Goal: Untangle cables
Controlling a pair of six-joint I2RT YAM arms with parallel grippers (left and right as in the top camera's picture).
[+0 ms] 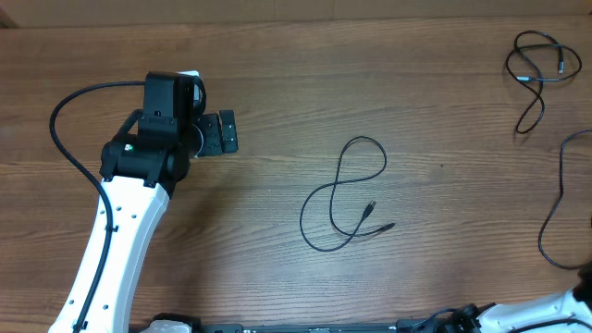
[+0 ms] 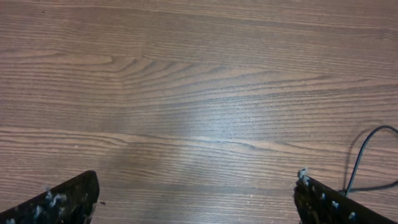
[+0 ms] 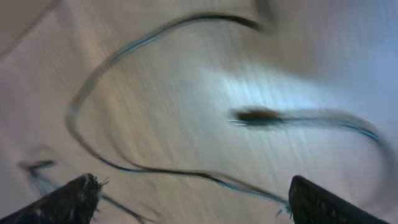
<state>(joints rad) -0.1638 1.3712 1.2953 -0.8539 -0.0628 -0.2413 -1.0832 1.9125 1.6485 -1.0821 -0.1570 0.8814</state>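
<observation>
My right gripper should stay open and keep moving toward the trailing cable's near bend (image 1: 559, 265) until its fingers are on both sides of the bend, because the single piece of cable there (image 1: 542, 238) is clear of the bunched cable.
One thin black cable (image 1: 342, 199) lies in a loose loop at the table's middle, its two plug ends close together. A second cable (image 1: 541, 67) is bunched at the far right corner, and a third cable (image 1: 558, 208) trails down the right edge. My left gripper (image 1: 220, 134) stands open well left of the middle cable, and the left wrist view shows bare wood between its fingers (image 2: 68, 202) with a bit of cable (image 2: 367, 155) at the right. The blurred right wrist view shows my right gripper (image 3: 193, 199) open above a cable (image 3: 155, 169) and a plug (image 3: 258, 115).
The white left arm (image 1: 120, 231) crosses the table's left side with its thick black wire (image 1: 69, 111) arching beside it. Part of the right arm (image 1: 546, 310) shows at the bottom right corner. The tabletop (image 1: 277, 55) is brown wood.
</observation>
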